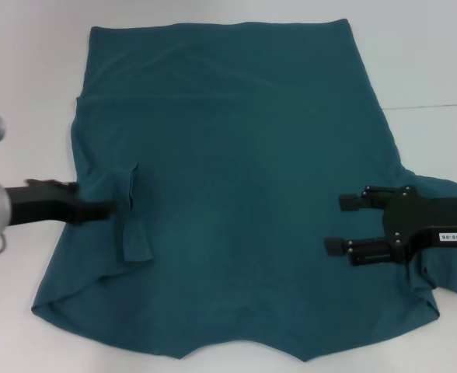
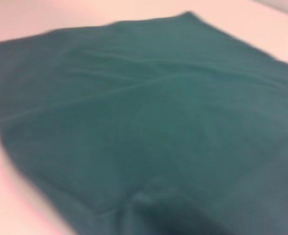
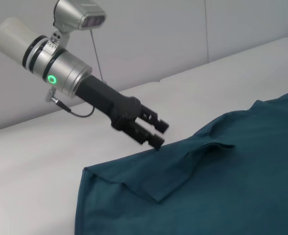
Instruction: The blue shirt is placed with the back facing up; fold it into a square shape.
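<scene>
Next, my left gripper pulls the sleeve's end [image 1: 138, 239] flat over the body first, because the sleeve there is bunched up with a raised fold [image 1: 131, 186].
The blue shirt [image 1: 236, 194] lies spread flat on the white table, hem at the far side and neck toward me. Its left sleeve [image 1: 133, 225] is folded inward over the body but is still rumpled, with a raised fold. My left gripper [image 1: 108, 210] sits low at the shirt's left edge beside that fold. In the right wrist view, the left gripper [image 3: 156, 134] shows its fingers slightly apart, with no cloth between them. My right gripper [image 1: 339, 225] hovers open over the shirt's right side, just inside the spread right sleeve [image 1: 438, 272]. The left wrist view shows shirt cloth [image 2: 149, 122] and bare table around it.
The white table [image 1: 26, 101] shows bare on both sides of the shirt and at the far edge. A seam in the tabletop [image 1: 438, 106] runs off to the right. A pale wall [image 3: 158, 34] stands behind the left arm.
</scene>
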Tool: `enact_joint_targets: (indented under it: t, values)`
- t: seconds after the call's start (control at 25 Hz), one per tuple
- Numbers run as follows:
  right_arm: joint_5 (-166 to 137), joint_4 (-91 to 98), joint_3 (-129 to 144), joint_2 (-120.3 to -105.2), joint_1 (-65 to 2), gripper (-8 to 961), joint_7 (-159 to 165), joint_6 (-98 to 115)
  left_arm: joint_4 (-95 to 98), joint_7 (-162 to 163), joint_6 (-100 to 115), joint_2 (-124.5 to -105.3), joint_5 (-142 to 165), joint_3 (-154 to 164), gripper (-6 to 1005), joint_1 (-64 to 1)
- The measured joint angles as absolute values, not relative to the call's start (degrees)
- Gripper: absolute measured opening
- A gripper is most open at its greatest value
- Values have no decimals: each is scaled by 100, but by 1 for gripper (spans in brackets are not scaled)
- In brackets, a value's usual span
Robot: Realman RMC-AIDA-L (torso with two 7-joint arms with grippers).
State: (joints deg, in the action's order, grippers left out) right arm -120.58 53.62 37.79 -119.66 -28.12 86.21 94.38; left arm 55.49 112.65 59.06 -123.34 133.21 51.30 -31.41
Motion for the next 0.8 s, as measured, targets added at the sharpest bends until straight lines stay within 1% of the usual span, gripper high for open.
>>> enact_joint_targets:
  t: [0.2, 0.24, 0.48, 0.56, 0.8]
  values:
    - [-12000, 5355, 3779, -11972, -2820, 914, 8607, 9439, 5507, 11222, 5597, -12337, 13576, 5134, 775, -3084]
    - [-11985, 5338, 3779, -11972, -2829, 914, 8606, 9439, 5471, 11158, 5498, -12371, 13786, 5178, 814, -3090]
    - [-11924, 5235, 3779, -11970, -2860, 915, 8560, 9419, 5058, 11181, 4911, -12392, 13928, 5235, 773, -3228]
    - [-11918, 5224, 3779, -11970, -2864, 915, 8547, 9415, 4885, 11204, 4715, -12396, 14002, 5276, 531, -3317]
    - [-11917, 5220, 3779, -11970, -2839, 915, 8545, 9410, 4585, 11218, 4408, -12406, 14083, 5720, 395, -3461]
